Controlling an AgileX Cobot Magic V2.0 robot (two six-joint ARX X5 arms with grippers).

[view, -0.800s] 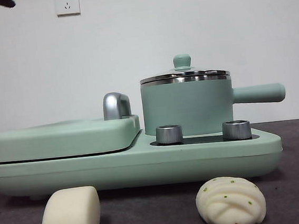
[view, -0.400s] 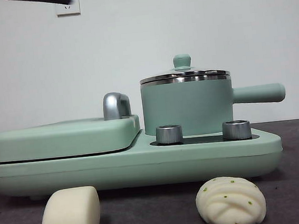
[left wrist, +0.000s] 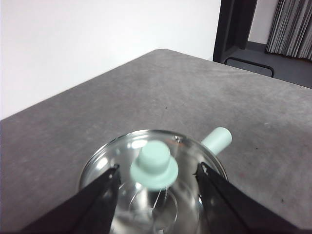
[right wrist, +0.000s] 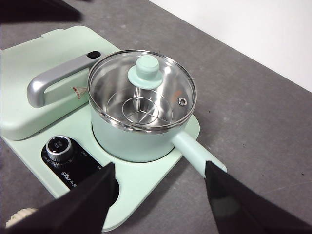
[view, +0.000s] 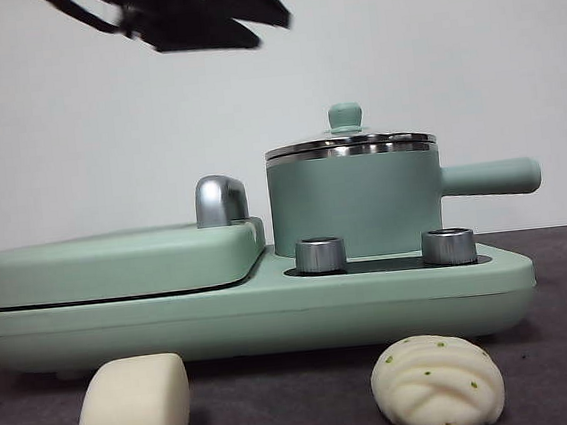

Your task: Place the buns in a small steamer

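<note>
I am seeing crossing lines on the steamer's shiny steel bottom [left wrist: 155, 208] through the glass lid, so the small steamer [view: 356, 200] will turn out to be empty when I lift the lid off.
The small steamer [view: 355, 201] stands on the right of the mint-green cooker base, its glass lid on, with a green knob [view: 345, 116]. Two buns lie on the table in front: a smooth block [view: 134, 410] at the left and a twisted one with green flecks [view: 438, 384] at the right. My left gripper [view: 245, 25] hangs high, up and left of the steamer. In the left wrist view it [left wrist: 157, 167] is open, its jaws on either side of the lid knob [left wrist: 154, 164] but well above it. My right gripper [right wrist: 158, 165] is open, high up and right of the steamer [right wrist: 141, 122].
A flat griddle lid [view: 117, 261] with a chrome handle [view: 220, 198] covers the cooker's left half. Two steel dials [view: 320, 254] sit on the front of the base. The steamer's straight handle [view: 491, 177] sticks out to the right. Dark grey table lies all around.
The left arm has swept in from the top left corner toward the steamer and now shows large and dark. The buns, lid and steamer have not moved.
</note>
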